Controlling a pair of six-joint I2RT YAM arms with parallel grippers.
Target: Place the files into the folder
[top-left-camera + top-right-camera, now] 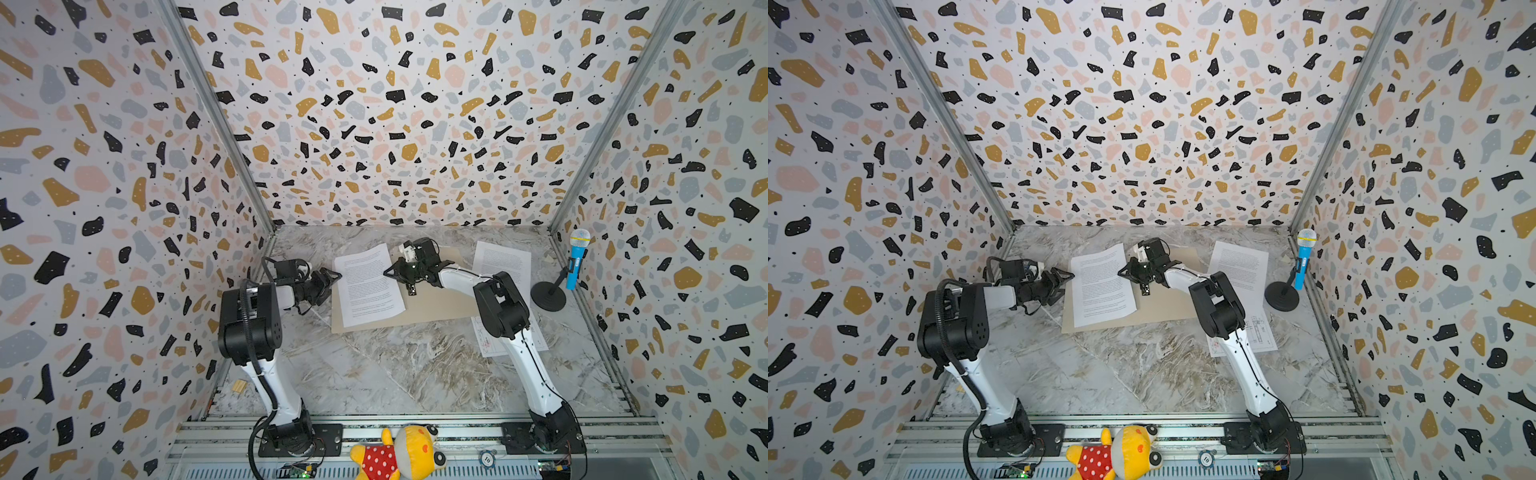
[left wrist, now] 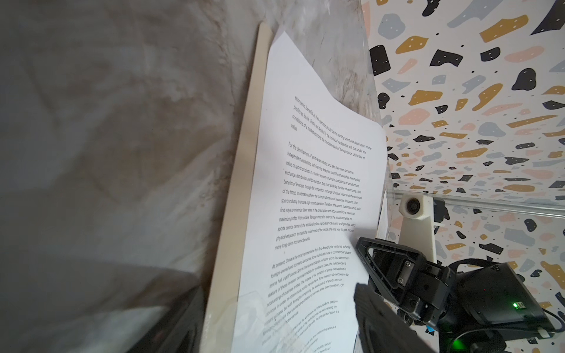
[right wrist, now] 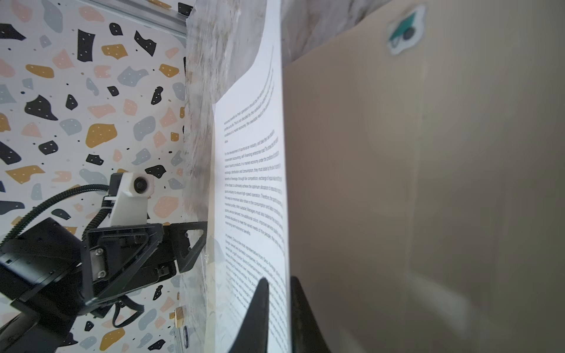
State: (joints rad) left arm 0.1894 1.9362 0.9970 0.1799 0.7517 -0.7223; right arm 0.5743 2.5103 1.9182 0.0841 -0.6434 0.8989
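Observation:
The text file's far edge (image 1: 382, 246) pokes out beyond the folder, so the robot's right gripper should pull the file back toward the folder's near edge (image 1: 376, 328) before the gripper opens.
The beige folder (image 1: 436, 303) (image 1: 1167, 307) lies flat at mid-table. One text-covered file (image 1: 368, 286) (image 1: 1100, 286) rests on its left part, overhanging the far edge. My right gripper (image 1: 390, 272) (image 3: 279, 284) is at that sheet's right edge; its jaws stand a narrow gap apart with the paper edge (image 3: 282, 183) between them. My left gripper (image 1: 332, 284) (image 2: 275, 330) is wide open at the sheet's left edge, holding nothing. A second text file (image 1: 503, 262) lies far right. A file with drawings (image 1: 1258, 328) lies partly under the right arm.
A blue toy microphone (image 1: 575, 262) on a black stand is by the right wall. A small wooden block (image 1: 239, 385) lies near the left wall. A yellow plush toy (image 1: 399, 453) and a poker chip (image 1: 487, 458) sit on the front rail.

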